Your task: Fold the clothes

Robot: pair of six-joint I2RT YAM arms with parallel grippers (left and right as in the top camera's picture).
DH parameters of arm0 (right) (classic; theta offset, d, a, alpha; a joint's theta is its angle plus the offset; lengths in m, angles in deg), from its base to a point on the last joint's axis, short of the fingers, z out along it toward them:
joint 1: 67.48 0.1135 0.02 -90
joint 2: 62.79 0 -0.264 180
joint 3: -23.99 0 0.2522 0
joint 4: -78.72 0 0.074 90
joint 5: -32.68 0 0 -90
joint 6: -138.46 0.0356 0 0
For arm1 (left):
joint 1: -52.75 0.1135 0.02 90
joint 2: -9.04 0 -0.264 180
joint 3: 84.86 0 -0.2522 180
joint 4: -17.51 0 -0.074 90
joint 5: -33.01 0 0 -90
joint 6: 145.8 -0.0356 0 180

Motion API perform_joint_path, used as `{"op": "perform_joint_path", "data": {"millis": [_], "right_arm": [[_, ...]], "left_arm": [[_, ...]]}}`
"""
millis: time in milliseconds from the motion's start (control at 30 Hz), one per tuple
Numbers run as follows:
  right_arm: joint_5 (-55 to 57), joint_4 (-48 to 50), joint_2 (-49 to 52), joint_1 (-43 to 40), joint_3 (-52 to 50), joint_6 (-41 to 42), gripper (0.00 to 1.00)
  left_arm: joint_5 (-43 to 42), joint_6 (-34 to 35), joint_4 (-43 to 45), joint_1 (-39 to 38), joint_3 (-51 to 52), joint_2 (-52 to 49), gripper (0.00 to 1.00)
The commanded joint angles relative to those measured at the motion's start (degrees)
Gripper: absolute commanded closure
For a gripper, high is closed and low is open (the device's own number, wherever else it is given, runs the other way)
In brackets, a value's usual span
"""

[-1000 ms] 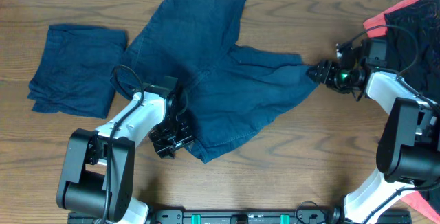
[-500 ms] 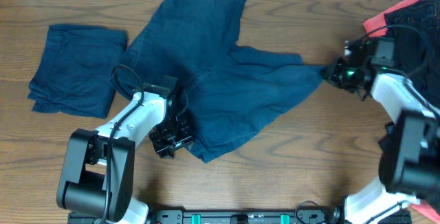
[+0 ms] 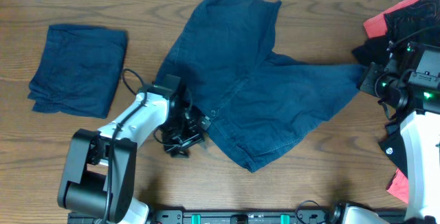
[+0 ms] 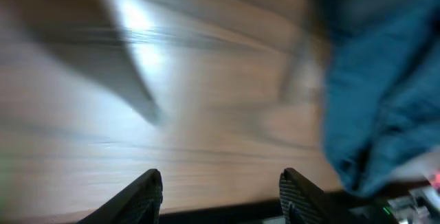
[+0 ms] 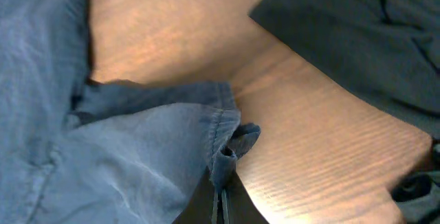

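The robot's right gripper is holding the shorts' leg hem [image 3: 354, 80] while the shorts' near corner lies free, so the right gripper should keep still until the left gripper takes that corner [image 3: 252, 165].
Navy-blue shorts [image 3: 265, 93] lie spread across the middle of the table. My right gripper [image 3: 363, 82] is shut on the hem at their right corner; in the right wrist view the hemmed edge [image 5: 223, 157] is bunched between the closed jaws of the gripper [image 5: 223, 186]. My left gripper [image 3: 187, 133] rests low at the shorts' left edge. In the left wrist view the gripper [image 4: 223, 191] stands open over bare wood, with a fold of the blue cloth [image 4: 385, 80] to its right, outside the fingers.
A folded navy garment [image 3: 79, 69] lies at the far left. A pile of black [image 3: 412, 25] and coral-red [image 3: 378, 23] clothes sits at the back right, close behind my right gripper. More red cloth [image 3: 397, 183] shows at the right edge.
My right gripper closed on the shorts' right corner and pulled back to the right, dragging the whole garment rightward and stretching it out. My left gripper shifted slightly right and is now closing.
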Motion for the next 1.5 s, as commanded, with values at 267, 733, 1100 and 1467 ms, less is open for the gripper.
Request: {"op": "perform_joint_path", "data": {"millis": [267,733,1100,1467], "right_arm": [[1.9,-0.5,5.6,-0.1,0.0,-1.4,0.99],[1.9,0.3,5.7,-0.1,0.0,-1.4,0.99],[1.9,0.8,5.7,-0.1,0.0,-1.4,0.99],[1.9,0.9,5.7,-0.1,0.0,-2.3,0.99]], "left_arm": [[-10.9,4.6,13.6,-10.3,0.5,1.3,0.37],[-9.3,16.8,17.7,-17.9,0.9,1.3,0.36],[-6.9,31.2,21.0,-26.0,1.2,1.2,0.36],[-3.2,43.9,22.1,-31.7,1.2,0.7,0.36]]}}
